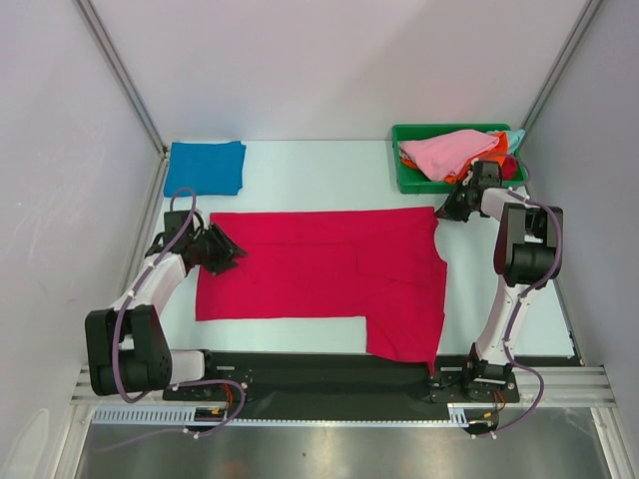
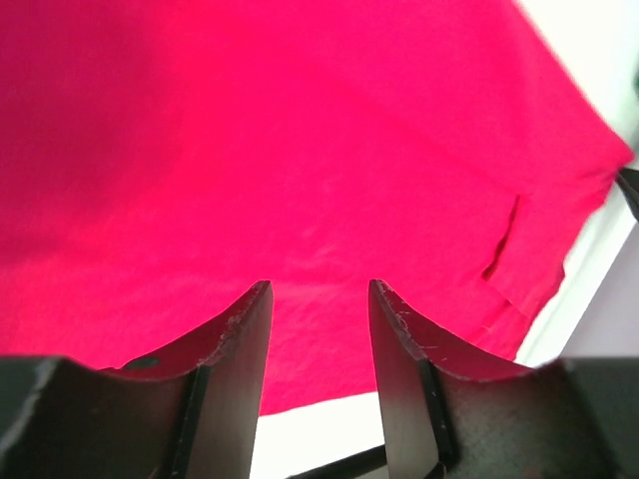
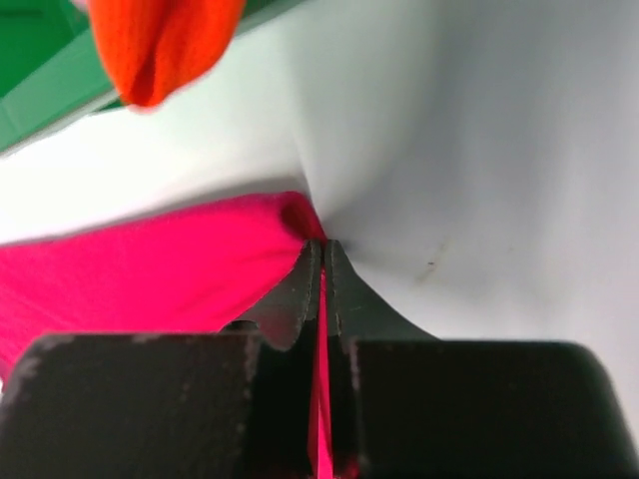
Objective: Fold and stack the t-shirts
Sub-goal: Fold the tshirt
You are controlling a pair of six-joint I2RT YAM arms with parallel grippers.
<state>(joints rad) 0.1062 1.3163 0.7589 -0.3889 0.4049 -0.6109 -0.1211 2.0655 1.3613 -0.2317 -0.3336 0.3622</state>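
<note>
I expect the crimson t-shirt's flap [image 1: 405, 332] to come along and lie farther across when I fold the t-shirt's straight near edge [image 1: 283, 317] over, because the flap sticks out beyond that edge.
The crimson t-shirt [image 1: 319, 269] lies spread flat across the middle of the table, one part hanging towards the near edge at the right. My left gripper [image 1: 228, 251] is open at its left edge, jaws apart over the cloth [image 2: 300, 150] with nothing between them. My right gripper [image 1: 446, 212] is shut on the shirt's far right corner [image 3: 200, 259]; a thin strip of cloth shows between the closed fingers [image 3: 300, 289]. A folded blue t-shirt [image 1: 205, 167] lies at the far left. Pink [image 1: 449, 152] and orange [image 3: 160, 45] shirts lie in the bin.
A green plastic bin [image 1: 409, 180] stands at the far right, just behind my right gripper. White walls with metal posts close in the table on both sides. The black base rail runs along the near edge.
</note>
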